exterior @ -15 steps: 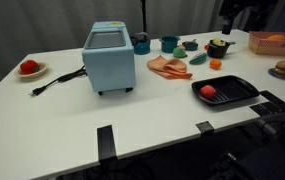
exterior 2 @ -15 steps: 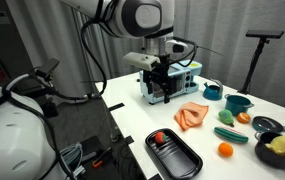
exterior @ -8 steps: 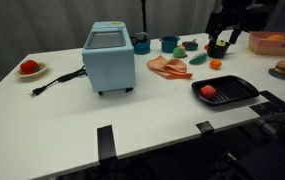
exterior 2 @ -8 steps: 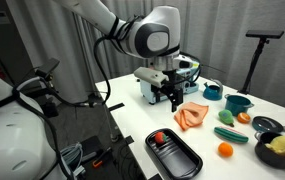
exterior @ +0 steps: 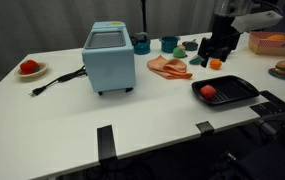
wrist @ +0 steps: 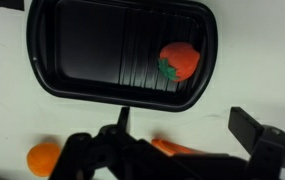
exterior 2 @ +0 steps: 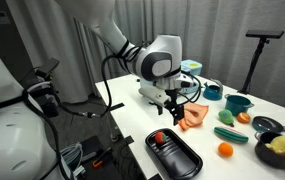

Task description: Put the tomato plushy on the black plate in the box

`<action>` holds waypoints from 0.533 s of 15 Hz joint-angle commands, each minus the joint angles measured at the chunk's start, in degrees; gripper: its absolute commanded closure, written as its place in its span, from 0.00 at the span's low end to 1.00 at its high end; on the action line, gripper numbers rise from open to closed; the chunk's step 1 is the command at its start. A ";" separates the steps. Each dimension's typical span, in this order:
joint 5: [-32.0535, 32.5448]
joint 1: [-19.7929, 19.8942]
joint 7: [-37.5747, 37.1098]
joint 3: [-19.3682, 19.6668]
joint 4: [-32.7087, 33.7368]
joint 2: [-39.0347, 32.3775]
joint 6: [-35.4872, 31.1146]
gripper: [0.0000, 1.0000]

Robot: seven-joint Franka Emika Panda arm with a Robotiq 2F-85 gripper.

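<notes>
My gripper should keep going down to the tomato plushy (exterior: 207,92) until my open fingers are on either side of it, because it lies clear of the black plate's rim (wrist: 211,61) and in line with them.
The red tomato plushy (exterior: 209,92) lies in the black plate (exterior: 240,97), a ridged black tray at the table's front edge; both also show in an exterior view (exterior 2: 160,138) (exterior 2: 185,163). In the wrist view the tomato plushy (wrist: 179,60) lies in the right part of the tray (wrist: 82,60). My gripper (exterior: 218,55) (exterior 2: 178,106) hangs in the air behind the tray, open and empty (wrist: 185,122). A light-blue box (exterior: 109,57) with an open top stands mid-table.
An orange cloth (exterior: 168,67) (exterior 2: 192,117) and a small orange ball (exterior: 215,64) (wrist: 44,157) lie beside the tray. Teal pots, a watermelon slice (exterior 2: 227,133), a black pot (exterior 2: 277,147), a burger toy (exterior: 283,69) and a pink basket (exterior: 272,42) stand further back. A cable trails from the box.
My gripper has come down from high above the table's back and moved towards the black tray. The tomato plushy and the tray have not moved.
</notes>
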State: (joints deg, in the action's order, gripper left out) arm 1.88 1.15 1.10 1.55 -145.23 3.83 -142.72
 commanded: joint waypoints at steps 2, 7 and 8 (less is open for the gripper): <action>0.40 0.50 -0.15 0.32 -1.24 -4.41 -5.04 0.00; 0.61 0.65 -0.33 0.73 -1.52 -8.89 -8.24 0.00; 0.62 0.67 -0.35 0.88 -1.43 -9.64 -8.84 0.00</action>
State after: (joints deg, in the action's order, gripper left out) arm 1.88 1.23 1.10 2.01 -146.51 -3.76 -148.89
